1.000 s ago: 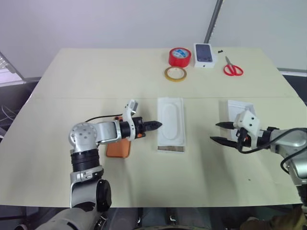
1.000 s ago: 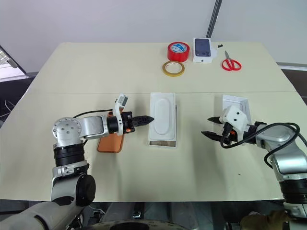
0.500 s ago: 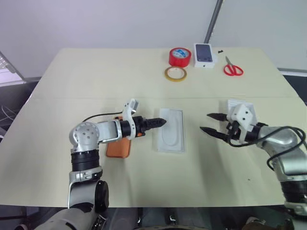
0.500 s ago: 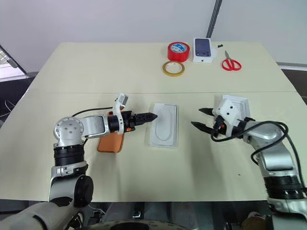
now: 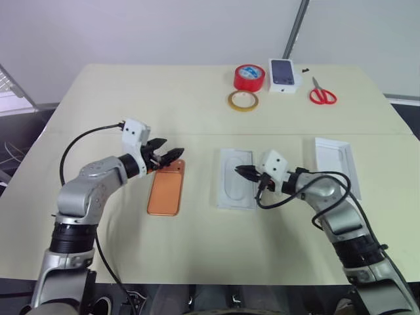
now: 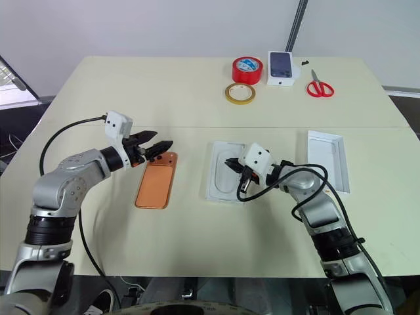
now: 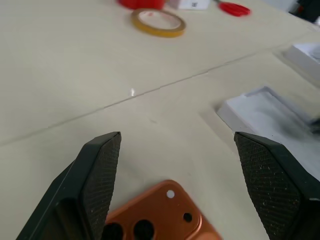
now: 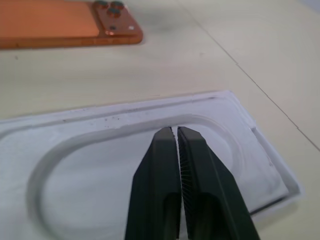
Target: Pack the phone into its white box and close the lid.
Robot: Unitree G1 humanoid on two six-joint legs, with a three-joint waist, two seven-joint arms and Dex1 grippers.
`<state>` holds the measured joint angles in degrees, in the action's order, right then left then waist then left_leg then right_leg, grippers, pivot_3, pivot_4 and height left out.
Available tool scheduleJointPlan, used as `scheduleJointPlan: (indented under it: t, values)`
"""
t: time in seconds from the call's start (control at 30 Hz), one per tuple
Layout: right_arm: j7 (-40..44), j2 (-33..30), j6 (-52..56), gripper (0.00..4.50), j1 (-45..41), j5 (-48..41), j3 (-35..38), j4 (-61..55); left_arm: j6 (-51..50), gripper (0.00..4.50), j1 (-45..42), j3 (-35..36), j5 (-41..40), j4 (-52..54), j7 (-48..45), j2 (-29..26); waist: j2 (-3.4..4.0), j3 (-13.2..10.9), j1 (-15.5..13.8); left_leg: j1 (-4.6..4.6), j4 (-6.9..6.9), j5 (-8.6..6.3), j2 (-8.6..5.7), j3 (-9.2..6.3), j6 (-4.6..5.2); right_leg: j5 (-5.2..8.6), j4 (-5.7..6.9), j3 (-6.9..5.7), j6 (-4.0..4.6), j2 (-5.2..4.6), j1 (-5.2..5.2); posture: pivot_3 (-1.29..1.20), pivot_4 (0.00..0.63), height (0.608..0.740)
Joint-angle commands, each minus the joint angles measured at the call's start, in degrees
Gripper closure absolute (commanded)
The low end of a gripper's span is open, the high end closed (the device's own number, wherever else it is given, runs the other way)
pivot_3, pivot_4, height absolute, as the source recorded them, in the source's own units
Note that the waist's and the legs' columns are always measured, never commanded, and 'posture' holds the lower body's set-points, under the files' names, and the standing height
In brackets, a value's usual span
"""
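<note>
The copper-orange phone (image 5: 166,191) will lie almost level with the box's rim when the robot lowers it, because the white box's bottom (image 5: 233,184) is just below that rim.
The copper-orange phone (image 5: 165,188) lies back up on the table, its camera lenses (image 7: 127,231) at the far end. My left gripper (image 5: 172,153) hovers just above that end, open, with nothing between its fingers. To the phone's right lies the shallow white box (image 5: 228,197), open side up, with an oval recess (image 8: 100,185) in its floor. My right gripper (image 5: 239,170) is shut and empty, its tips (image 8: 175,133) low over the middle of the box. The lid (image 5: 336,164) lies apart at the right, open side up.
At the table's far edge are a red tape roll (image 5: 248,77), a yellow tape ring (image 5: 242,100), a small box printed with a dark phone (image 5: 283,73) and red scissors (image 5: 321,96). A seam (image 5: 98,134) crosses the tabletop.
My left gripper opened and drew back left from the box to the phone's far end. My right gripper swung left from beside the lid to over the box and shut.
</note>
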<state>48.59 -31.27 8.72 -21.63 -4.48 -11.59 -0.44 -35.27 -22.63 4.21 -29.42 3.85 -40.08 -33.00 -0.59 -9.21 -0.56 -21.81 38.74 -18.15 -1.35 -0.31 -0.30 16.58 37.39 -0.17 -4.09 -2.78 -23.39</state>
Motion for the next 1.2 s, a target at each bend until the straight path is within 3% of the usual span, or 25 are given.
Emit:
scheduleJointPlan:
  t: [0.03, 0.17, 0.5, 0.73, 0.83, 1.03, 1.2]
  values:
    - [1.80, -0.84, -1.34, 4.46, -1.54, 1.43, -1.35, -0.70, 1.57, 0.67, 0.89, 3.09, -1.45, 0.30, -2.46, -0.86, 0.01, 0.00, 0.01, -0.04, 0.00, -0.01, 0.00, 0.00, 0.03, 0.00, 0.00, 0.00, 0.00, 0.00, -0.04, 0.00, 0.150, 0.740]
    - [2.87, -4.16, -3.15, 4.46, -1.09, 9.35, -6.52, -2.14, 2.15, 0.67, 1.48, 3.34, -0.39, 1.01, -1.78, -0.39, 0.01, 0.00, -0.01, -0.41, 0.14, -0.02, 0.00, 0.00, 0.06, -0.01, 0.02, -0.02, -0.02, 0.00, -0.30, 0.00, 0.150, 0.740]
    - [6.70, -7.30, 3.26, 4.46, -3.57, 11.26, -7.05, -6.41, -0.34, 0.67, 1.60, 2.63, -0.58, 1.83, -0.91, 0.99, 0.01, 0.00, -0.02, -0.49, 0.31, -0.05, 0.00, -0.03, 0.12, -0.01, 0.14, -0.05, -0.02, 0.00, -0.35, 0.00, 0.150, 0.740]
    - [0.20, 0.67, 4.49, 4.46, -6.50, 6.61, -1.84, -4.72, -14.54, 0.67, 0.55, 6.04, -6.41, -0.41, -1.07, -1.98, 0.01, -0.02, 0.67, -0.50, 0.32, -0.04, 0.00, -0.02, 0.12, -0.02, 0.25, -0.04, -0.03, 0.02, -0.42, 0.00, 0.150, 0.740]
    - [-1.48, 3.97, 6.03, 4.46, -8.31, 5.39, -1.45, -5.50, -26.03, 0.67, -1.36, 9.15, -9.81, -5.32, -1.27, -6.85, 0.01, -0.02, 1.25, -0.52, 0.36, -0.01, -0.01, -0.02, 0.08, -0.02, 0.50, -0.04, -0.03, 0.02, -0.57, 0.00, 0.150, 0.740]
    - [-2.85, 10.67, 7.42, 4.46, -10.39, 8.25, -8.88, -5.31, -33.39, 0.67, -2.14, 11.64, -12.72, -9.15, -4.23, -12.55, -0.01, -0.04, 1.58, -0.56, 0.33, 0.03, 0.00, -0.03, 0.01, -0.01, 0.72, -0.03, -0.02, 0.04, -0.77, 0.00, 0.150, 0.740]
    - [-2.61, 13.43, 11.70, 4.46, -12.32, 13.96, -17.01, -2.36, -36.45, 0.67, -0.39, 9.46, -12.35, -8.41, -3.82, -12.94, -0.01, -0.04, 1.44, -0.61, 0.36, 0.09, -0.03, -0.02, -0.11, -0.01, 0.75, -0.02, -0.02, 0.02, -0.84, 0.00, 0.150, 0.740]
